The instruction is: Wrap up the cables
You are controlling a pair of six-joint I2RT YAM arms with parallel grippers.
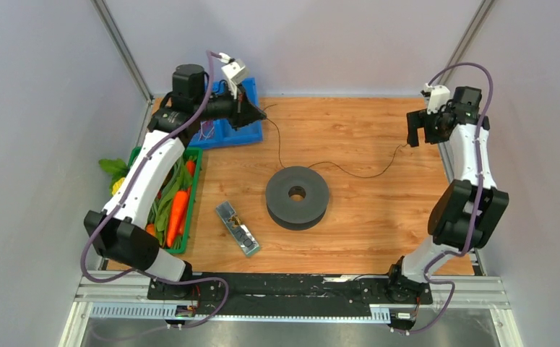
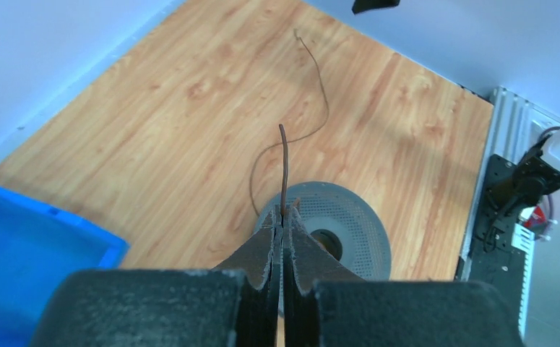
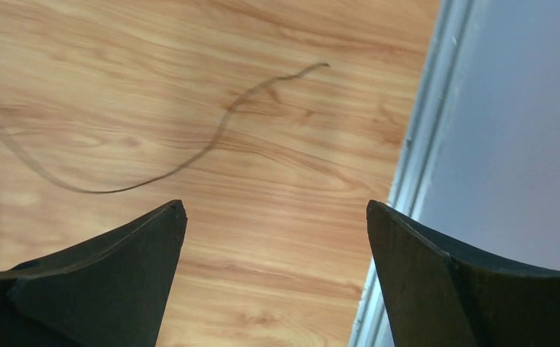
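Note:
I should keep moving my open right gripper toward the wire's tip [image 1: 274,105], which sticks out free from my left gripper, and close it on the wire there [image 1: 272,122].
A thin black wire [image 1: 279,144] lies on the wooden table. It runs from the back left past a dark grey spool [image 1: 297,196], then on toward the right wall. My left gripper [image 1: 263,113] is shut on one end of it above the table's back left. In the left wrist view the wire [image 2: 285,159] sticks out from the closed gripper [image 2: 282,215], with the spool [image 2: 360,224] below. My right gripper [image 1: 415,134] is open and empty at the back right, just above the wire's other end [image 1: 405,145]. In the right wrist view the wire [image 3: 212,141] lies ahead of the spread gripper [image 3: 277,210].
A blue bin [image 1: 226,134] stands at the back left, under the left arm. A green crate [image 1: 198,170] with carrots [image 1: 178,213] and greens sits along the left edge. A small flat packaged item [image 1: 237,228] lies left of the spool. Walls close in on three sides.

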